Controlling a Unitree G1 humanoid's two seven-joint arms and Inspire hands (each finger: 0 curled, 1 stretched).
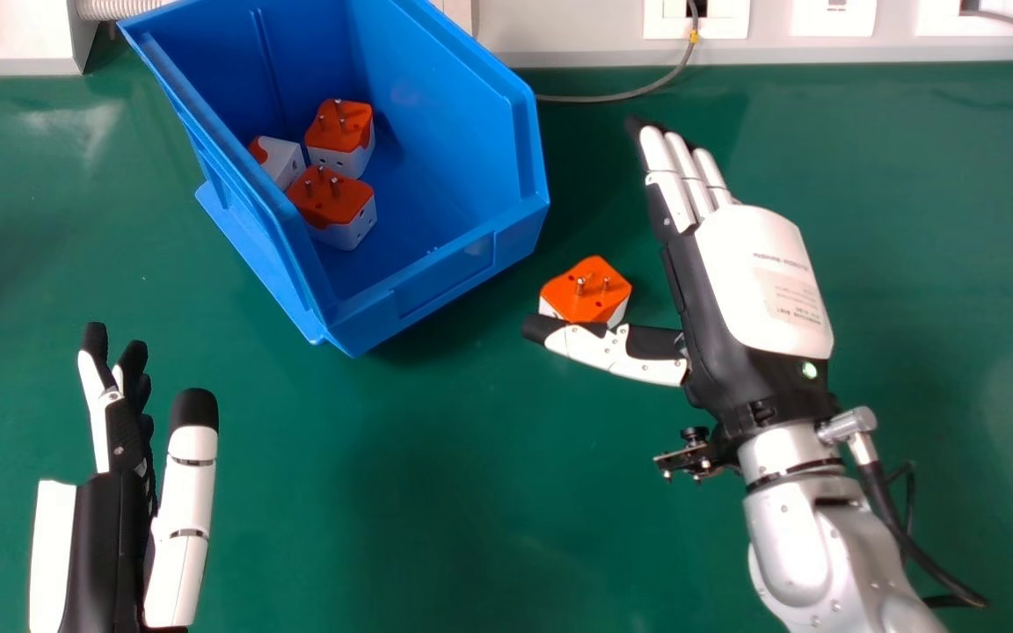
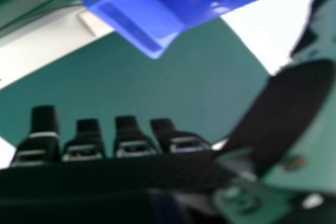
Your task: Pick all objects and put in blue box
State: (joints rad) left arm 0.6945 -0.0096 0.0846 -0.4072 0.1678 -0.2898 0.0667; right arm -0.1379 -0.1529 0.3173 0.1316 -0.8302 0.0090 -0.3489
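The loose plug adapter (image 1: pixel 585 291) should fall over onto its side when I drop it, because adapters are crowded together next to an open part of the bottom of the blue box (image 1: pixel 419 216).
In the head view the blue box (image 1: pixel 462 255) holds several orange-and-white plug adapters, one of them (image 1: pixel 341 127) toward the back. Another adapter (image 1: pixel 586 290) lies on the green table just in front of the box's right side. My right hand (image 1: pixel 757 281) is open beside it, palm side toward it, with the thumb passing along the adapter's near side; whether they touch I cannot tell. My left hand (image 1: pixel 124 448) stands open and empty at the lower left. In the right hand view my right hand (image 2: pixel 105 177) shows straight fingers, with the blue box (image 2: pixel 142 17) beyond.
A grey cable (image 1: pixel 621 97) runs behind the box to the white wall panel (image 1: pixel 577 35). Green table surface (image 1: pixel 436 492) stretches between the two hands. A black cable (image 1: pixel 920 545) hangs by the right forearm.
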